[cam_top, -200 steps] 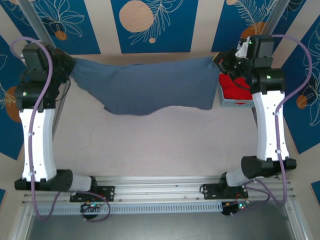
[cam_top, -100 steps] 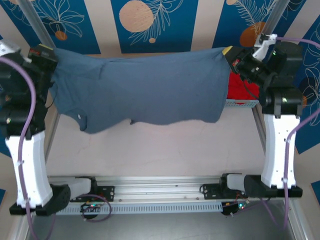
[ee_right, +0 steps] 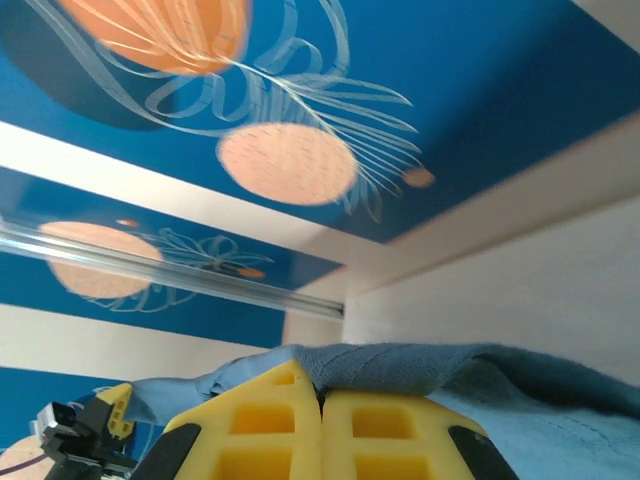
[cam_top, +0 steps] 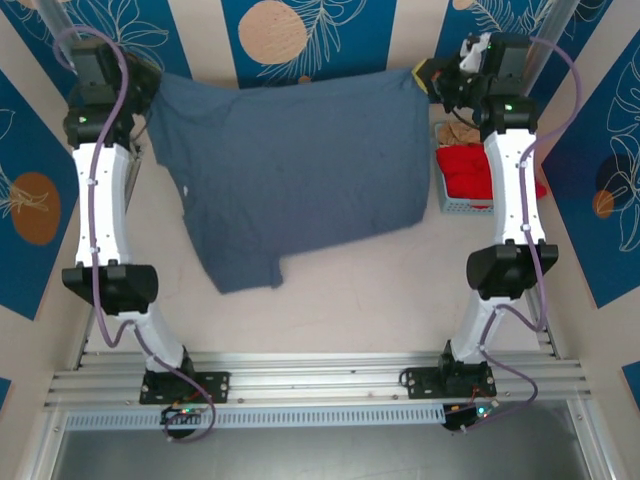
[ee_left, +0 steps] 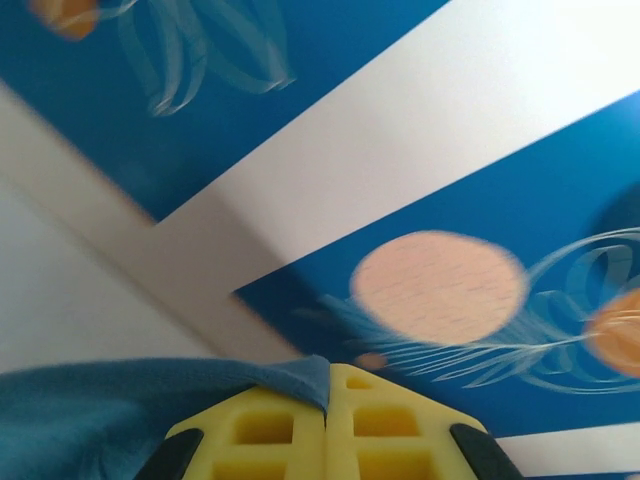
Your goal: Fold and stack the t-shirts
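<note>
The slate-blue t-shirt's top edge (cam_top: 285, 87) is at the far wall and the t-shirt's sleeve is trailing, so the robot's left gripper should sweep back toward the near bar to lay the t-shirt flat.
The slate-blue t-shirt (cam_top: 290, 170) hangs stretched between both arms at the far end of the table, its lower hem and a sleeve trailing over the tabletop. My left gripper (cam_top: 152, 82) is shut on its top left corner, where blue cloth (ee_left: 150, 395) is pinched between the yellow fingers (ee_left: 250, 430). At the top right corner my right gripper (cam_top: 428, 75) is shut on the shirt edge (ee_right: 420, 365), which is folded over the yellow fingers (ee_right: 385, 430). A red t-shirt (cam_top: 468, 172) lies in the basket, with a beige one (cam_top: 460, 132) behind it.
The light-blue mesh basket (cam_top: 464, 207) stands at the right edge of the table beside the right arm. Patterned blue and cream walls (cam_top: 300, 40) close in the back and both sides. The arm bases sit on a metal rail (cam_top: 320, 385) at the near edge.
Both arms have swung back toward the far wall. The shirt now hangs longer, its bottom reaching down onto the table.
</note>
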